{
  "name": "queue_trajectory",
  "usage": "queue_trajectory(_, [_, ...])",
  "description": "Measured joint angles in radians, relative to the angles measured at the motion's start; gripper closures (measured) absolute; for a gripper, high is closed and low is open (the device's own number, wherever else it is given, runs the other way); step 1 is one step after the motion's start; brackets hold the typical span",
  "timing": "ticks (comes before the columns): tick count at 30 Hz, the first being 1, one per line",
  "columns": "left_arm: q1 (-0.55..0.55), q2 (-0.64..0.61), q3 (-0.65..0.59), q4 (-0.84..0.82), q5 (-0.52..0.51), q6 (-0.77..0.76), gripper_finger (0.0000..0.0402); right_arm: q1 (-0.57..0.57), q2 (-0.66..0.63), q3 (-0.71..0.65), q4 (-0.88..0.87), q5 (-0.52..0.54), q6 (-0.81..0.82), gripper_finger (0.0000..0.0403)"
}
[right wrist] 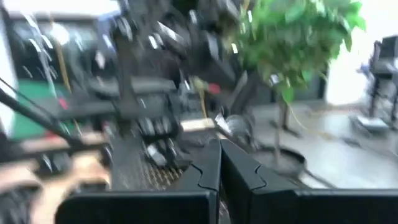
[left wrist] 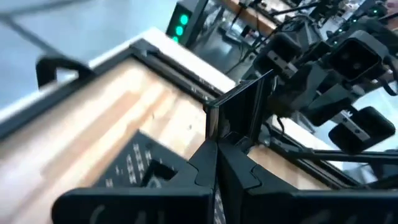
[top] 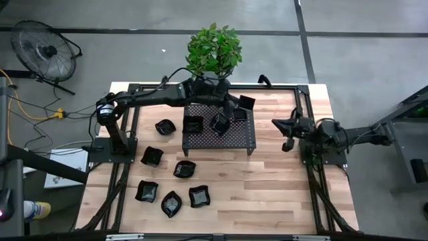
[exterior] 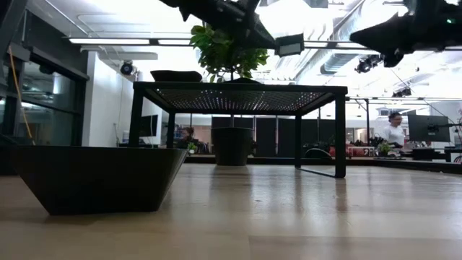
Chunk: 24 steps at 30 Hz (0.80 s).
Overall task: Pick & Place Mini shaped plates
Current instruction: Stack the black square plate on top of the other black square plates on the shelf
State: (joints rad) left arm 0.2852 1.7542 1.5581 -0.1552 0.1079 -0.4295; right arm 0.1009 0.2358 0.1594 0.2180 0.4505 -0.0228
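Next, my right gripper takes its free rim (top: 253,103) first, because the square plate (top: 246,102) stands on edge in my left gripper, too tilted to lie flat on the rack.
My left gripper (top: 237,109) reaches over the far right part of the black perforated rack (top: 221,137), shut on a small square black plate (top: 247,103). The low view shows this plate (exterior: 289,45) above the rack top (exterior: 238,90). Two other mini plates (top: 193,124) (top: 219,122) lie on the rack. Several more lie flat on the wooden table left of and in front of it, such as one (top: 152,156) and another (top: 198,196). My right gripper (top: 284,127) is shut with nothing in it, raised above the table's right side. My left gripper pinches the square plate by its rim (left wrist: 227,132) between its two fingers (left wrist: 205,165). The fingers come from the table's left, slanting slightly down. The plate stands on edge beyond the fingertips, tilted, and is lifted clear of the rack.
A potted green plant (top: 214,47) stands right behind the rack, close to my left arm. One plate (exterior: 101,177) sits very near the low camera. The black table frame (top: 304,100) runs along the edges. Bare wood (top: 281,187) lies in front of and right of the rack.
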Motion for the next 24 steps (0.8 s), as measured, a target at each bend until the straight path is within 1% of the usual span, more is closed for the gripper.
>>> queue_trajectory(2, [0.0, 0.0, 0.0, 0.012, -0.022, 0.041, 0.0401, 0.0, 0.085, 0.071, -0.051, 0.042, 0.005, 0.0402])
queue_trajectory(5, [0.0, 0.0, 0.0, 0.011, -0.078, 0.111, 0.0401, 0.0, 0.218, 0.183, -0.058, 0.105, -0.013, 0.0402])
queue_trajectory(8, [0.0, 0.0, 0.0, 0.025, -0.133, 0.173, 0.0401, -0.004, 0.335, 0.281, -0.064, 0.142, -0.068, 0.0402])
queue_trajectory(11, [-0.004, 0.0, 0.0, 0.057, -0.184, 0.232, 0.0401, -0.024, 0.441, 0.357, -0.064, 0.202, -0.055, 0.0401])
queue_trajectory(13, [-0.012, 0.0, 0.0, 0.076, -0.221, 0.272, 0.0401, -0.042, 0.504, 0.392, -0.068, 0.265, -0.019, 0.0396])
queue_trajectory(16, [-0.035, 0.0, 0.0, 0.098, -0.264, 0.328, 0.0401, -0.071, 0.577, 0.435, -0.069, 0.325, 0.045, 0.0375])
queue_trajectory(20, [-0.065, 0.0, 0.0, 0.102, -0.335, 0.379, 0.0401, -0.095, 0.648, 0.475, -0.068, 0.325, 0.108, 0.0327])
queue_trajectory(24, [-0.08, 0.0, 0.0, 0.102, -0.386, 0.408, 0.0401, -0.097, 0.688, 0.5, -0.066, 0.307, 0.146, 0.0271])
